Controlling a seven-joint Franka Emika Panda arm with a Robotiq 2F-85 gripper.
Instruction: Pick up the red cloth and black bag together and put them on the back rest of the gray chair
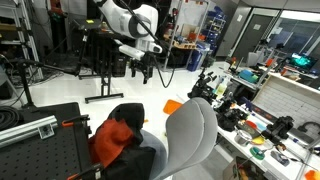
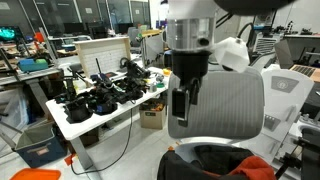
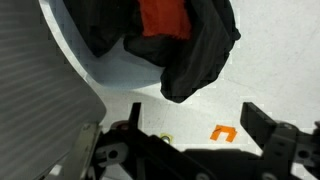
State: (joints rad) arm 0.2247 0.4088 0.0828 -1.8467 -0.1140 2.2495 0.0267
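The red cloth sits bunched on top of the black bag, open from above, so my gripper carries on moving down open until its fingers straddle the cloth (image 1: 119,131).
The red cloth (image 1: 113,134) lies bunched with the black bag (image 1: 137,158) on the seat in front of the gray chair's back rest (image 1: 190,132). In the wrist view the red cloth (image 3: 163,18) sits on top of the black bag (image 3: 203,52) at the top, with the ribbed back rest (image 3: 40,95) at the left. Both also show low in an exterior view, the cloth (image 2: 254,166) on the bag (image 2: 200,167) below the back rest (image 2: 228,105). My gripper (image 3: 198,125) is open and empty, well above the pile (image 1: 142,68) (image 2: 182,100).
A long cluttered table (image 2: 95,112) (image 1: 262,125) with tools and black gear stands beside the chair. An orange mark (image 3: 222,132) lies on the pale floor. A black block with orange clamps (image 1: 45,135) sits by the chair. Black frames (image 1: 95,50) stand behind.
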